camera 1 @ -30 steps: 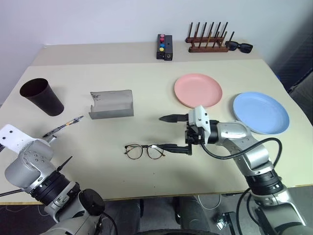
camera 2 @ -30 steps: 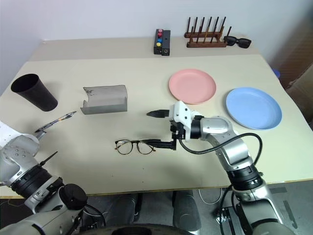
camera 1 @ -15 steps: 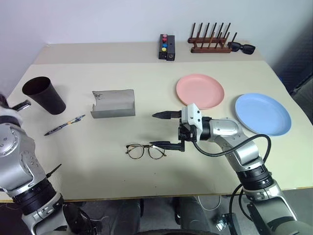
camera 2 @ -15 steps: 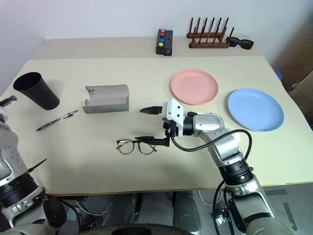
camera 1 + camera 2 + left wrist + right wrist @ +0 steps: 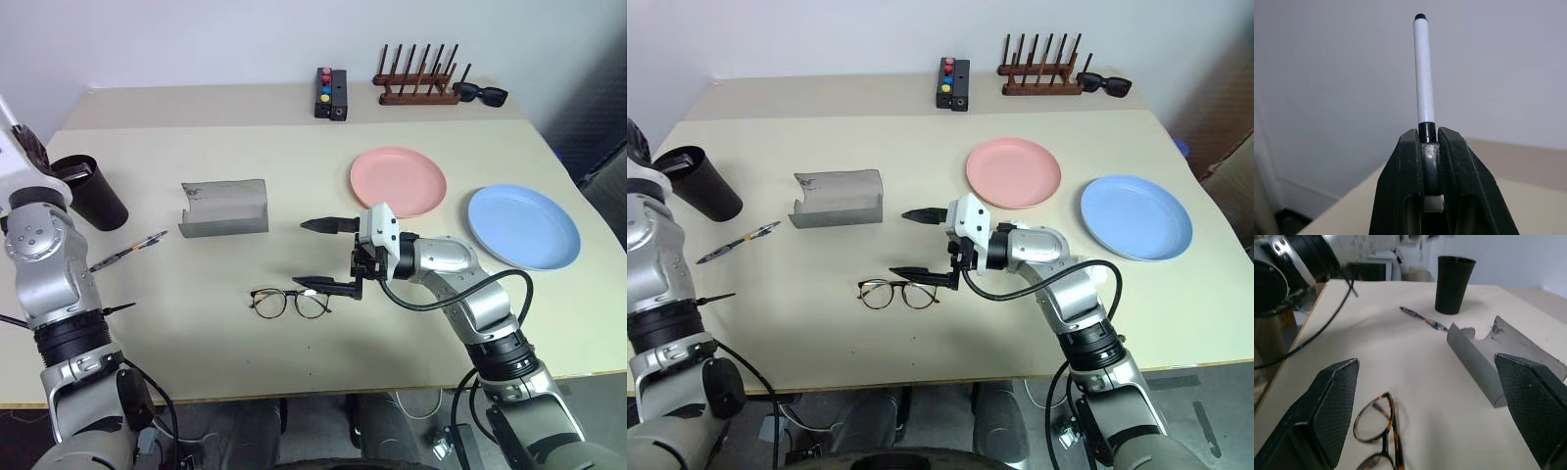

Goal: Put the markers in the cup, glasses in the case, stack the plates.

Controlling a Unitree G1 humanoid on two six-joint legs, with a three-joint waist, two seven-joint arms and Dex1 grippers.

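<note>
My left gripper should keep moving the white marker, which is upright in it and ready for the cup's clear opening, there until it is over the cup, then let go.
My left gripper is shut on the white marker, which sticks straight out past its fingertips. In the left eye view that hand is raised at the far left, beside the dark cup. The blue-and-silver marker lies on the table near the cup. My right gripper stands open, pointing left, just above and right of the round-lensed glasses. The grey case lies open behind them. The pink plate and the blue plate sit side by side at the right.
Along the back edge are a wooden peg rack, black sunglasses and a black box with coloured buttons. Bare tabletop stretches along the front left.
My left arm has swung up from near the table's front left edge to beside the cup, with the marker still gripped. The right gripper has stayed open by the glasses.
</note>
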